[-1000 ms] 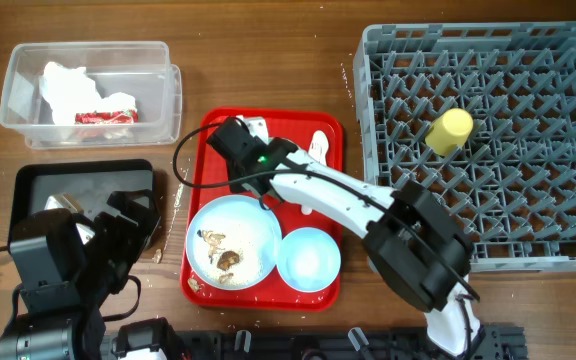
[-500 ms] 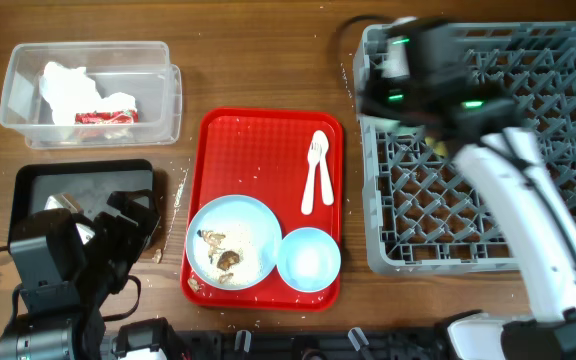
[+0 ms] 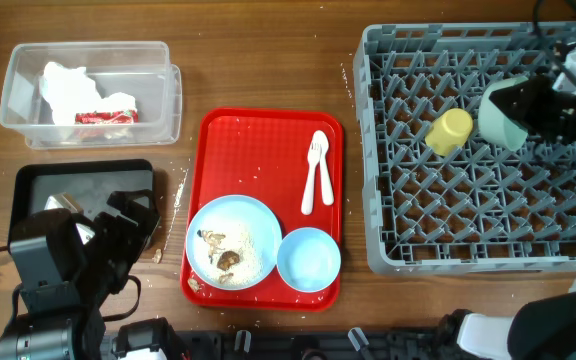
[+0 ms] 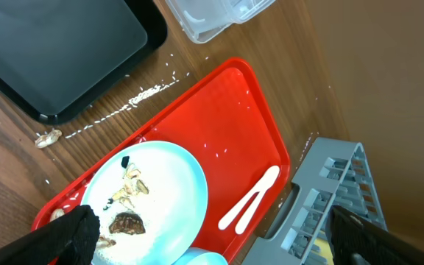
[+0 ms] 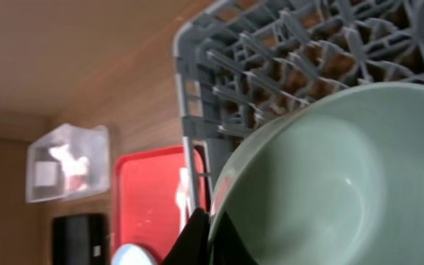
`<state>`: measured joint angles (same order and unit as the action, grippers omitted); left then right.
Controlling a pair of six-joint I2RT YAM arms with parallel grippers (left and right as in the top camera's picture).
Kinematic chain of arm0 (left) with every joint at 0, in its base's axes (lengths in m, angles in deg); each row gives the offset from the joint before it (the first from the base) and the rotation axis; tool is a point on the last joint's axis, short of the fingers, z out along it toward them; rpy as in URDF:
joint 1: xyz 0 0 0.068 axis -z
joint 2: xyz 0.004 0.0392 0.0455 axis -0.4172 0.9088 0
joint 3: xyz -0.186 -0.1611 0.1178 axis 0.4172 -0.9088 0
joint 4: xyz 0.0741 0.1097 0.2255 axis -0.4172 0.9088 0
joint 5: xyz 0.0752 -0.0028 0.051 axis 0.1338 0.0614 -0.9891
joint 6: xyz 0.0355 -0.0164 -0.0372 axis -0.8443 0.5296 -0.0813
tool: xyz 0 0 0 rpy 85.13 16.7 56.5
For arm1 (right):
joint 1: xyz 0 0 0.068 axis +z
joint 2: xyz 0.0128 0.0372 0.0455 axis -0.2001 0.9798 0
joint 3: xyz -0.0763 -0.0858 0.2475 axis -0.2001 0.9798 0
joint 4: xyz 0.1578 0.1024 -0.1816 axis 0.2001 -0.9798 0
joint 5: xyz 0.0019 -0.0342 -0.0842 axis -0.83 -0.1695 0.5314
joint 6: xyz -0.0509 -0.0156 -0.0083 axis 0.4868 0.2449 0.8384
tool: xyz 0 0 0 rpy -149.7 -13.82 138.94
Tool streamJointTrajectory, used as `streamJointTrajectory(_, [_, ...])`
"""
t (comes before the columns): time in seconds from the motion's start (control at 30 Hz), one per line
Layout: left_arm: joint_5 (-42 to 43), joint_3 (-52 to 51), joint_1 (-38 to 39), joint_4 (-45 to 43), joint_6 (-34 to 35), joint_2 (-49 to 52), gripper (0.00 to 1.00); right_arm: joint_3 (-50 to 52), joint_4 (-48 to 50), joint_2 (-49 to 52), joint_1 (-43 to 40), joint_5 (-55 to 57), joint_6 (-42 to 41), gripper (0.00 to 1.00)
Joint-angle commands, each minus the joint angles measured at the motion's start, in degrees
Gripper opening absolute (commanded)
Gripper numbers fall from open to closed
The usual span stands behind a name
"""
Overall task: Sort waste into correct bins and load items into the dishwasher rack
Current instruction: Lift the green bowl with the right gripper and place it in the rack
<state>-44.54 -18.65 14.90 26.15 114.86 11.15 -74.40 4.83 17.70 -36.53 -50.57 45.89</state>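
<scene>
I should keep lowering the pale green dish [image 3: 501, 120] with my right gripper, as it is clear of the yellow-green cup and over free rack pegs [image 3: 516, 174]. I should do this until the pegs hold it up, then let go.
My right gripper [image 3: 524, 106] is shut on the rim of the pale green small dish [image 3: 502, 114], held tilted above the right part of the grey dishwasher rack [image 3: 408, 240]. In the right wrist view the dish [image 5: 344, 177] fills the lower right part, its rim pinched by the fingers [image 5: 197, 239]. A yellow-green cup [image 3: 449, 131] lies in the rack. On the red tray [image 3: 258, 140] are the light blue plate [image 3: 248, 225] with food scraps [image 3: 223, 260], the light blue bowl [image 3: 308, 258] and the white spoon [image 3: 315, 170]. My left gripper [image 3: 138, 225] stands open over the black tray [image 3: 78, 180], holding nothing.
The clear box [image 3: 28, 60] at the back left holds a crumpled tissue [image 3: 66, 85] and a red-and-white wrapper [image 3: 103, 116]. Crumbs lie on the wood [image 4: 48, 138] between the black tray [image 4: 50, 51] and the red tray [image 4: 227, 110].
My right arm has swung from the red tray's back edge across to the rack's right side, carrying the pale green dish. The left arm has not moved.
</scene>
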Motion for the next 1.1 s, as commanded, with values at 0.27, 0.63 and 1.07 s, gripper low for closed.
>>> streamJointTrajectory(0.27, [0.59, -0.02, -0.11, -0.15, -0.48, -0.11, 1.0, 0.59, 4.81, 14.69, -6.14, -19.93, 2.16, 0.04])
streamJointTrajectory(0.63, [0.59, -0.02, -0.11, -0.15, -0.48, -0.11, 1.0, 0.72, 3.04, 24.74, -12.59, -28.02, 4.28, 0.04])
streamJointTrajectory(1.07, [0.59, -0.02, -0.11, -0.15, -0.48, -0.11, 1.0, 0.72, -2.49, 23.8, -19.15, -7.08, -2.27, 0.09])
